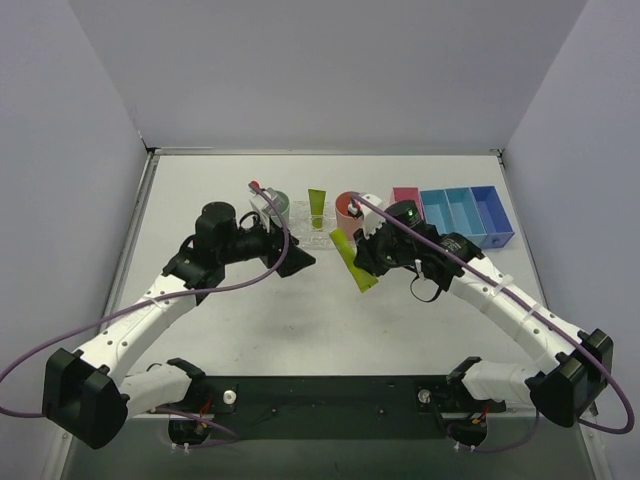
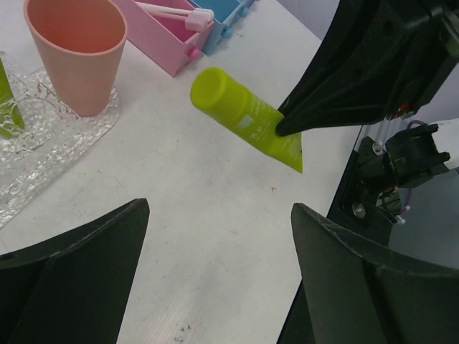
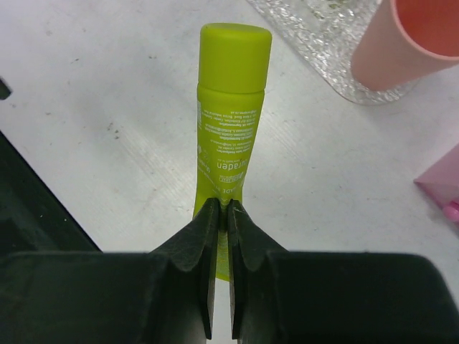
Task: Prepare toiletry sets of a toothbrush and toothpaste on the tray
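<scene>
The tube's cap (image 1: 338,237) should first be held by my left gripper, because my right gripper pinches the lime-green tube short of its tail edge (image 1: 368,286) and will move to that edge next.
My right gripper (image 3: 222,211) is shut on the flat tail of a lime-green tube (image 3: 229,107) and holds it well above the table, cap pointing at the clear bumpy tray (image 3: 323,36). From above, the tube (image 1: 352,262) hangs in front of the tray (image 1: 300,238) beside my right gripper (image 1: 366,258). A second green tube (image 1: 317,208) stands upright on the tray between a green cup (image 1: 277,205) and a salmon cup (image 1: 348,208). My left gripper (image 2: 219,215) is open and empty, facing the held tube (image 2: 247,118). Pale pink-white toothbrushes (image 2: 176,13) lie in the pink bin (image 2: 161,46).
The pink bin (image 1: 406,198) and blue bins (image 1: 465,215) stand right of the tray at the back. The salmon cup (image 2: 75,50) stands on the tray's right end (image 2: 97,129). My two grippers are close together over the middle of the table.
</scene>
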`<state>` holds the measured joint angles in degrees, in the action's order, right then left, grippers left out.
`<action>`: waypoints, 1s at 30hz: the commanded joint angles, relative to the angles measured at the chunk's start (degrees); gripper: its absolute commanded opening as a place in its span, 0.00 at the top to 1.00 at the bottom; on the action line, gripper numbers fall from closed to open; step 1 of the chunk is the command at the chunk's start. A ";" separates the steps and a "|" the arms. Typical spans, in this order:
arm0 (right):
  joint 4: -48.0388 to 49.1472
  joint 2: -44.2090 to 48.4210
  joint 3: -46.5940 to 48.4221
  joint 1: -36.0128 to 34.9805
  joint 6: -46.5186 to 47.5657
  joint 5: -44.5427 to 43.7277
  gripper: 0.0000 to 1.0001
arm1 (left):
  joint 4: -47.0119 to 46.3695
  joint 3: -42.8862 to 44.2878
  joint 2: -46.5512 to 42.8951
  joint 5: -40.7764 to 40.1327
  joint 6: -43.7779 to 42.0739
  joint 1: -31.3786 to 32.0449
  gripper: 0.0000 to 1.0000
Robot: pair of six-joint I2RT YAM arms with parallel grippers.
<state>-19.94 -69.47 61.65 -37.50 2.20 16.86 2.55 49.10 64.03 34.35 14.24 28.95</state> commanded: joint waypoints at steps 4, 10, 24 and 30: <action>2.10 0.13 3.57 -4.16 1.32 3.62 1.00 | -7.73 0.56 1.97 8.80 7.55 -3.46 0.09; 2.54 -1.19 5.15 -7.41 1.67 3.97 1.00 | -7.56 1.00 4.17 10.65 8.44 -3.46 0.09; 2.19 -2.86 7.08 -10.49 3.16 3.18 1.00 | -14.85 -0.76 6.63 16.80 14.76 -3.46 0.27; 2.02 -3.30 7.61 -10.67 3.78 3.26 1.00 | -15.90 -0.59 7.77 17.86 15.73 -3.46 0.41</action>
<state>-19.97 -72.07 66.24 -47.72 4.78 19.79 -8.40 48.56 71.24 49.65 28.58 25.71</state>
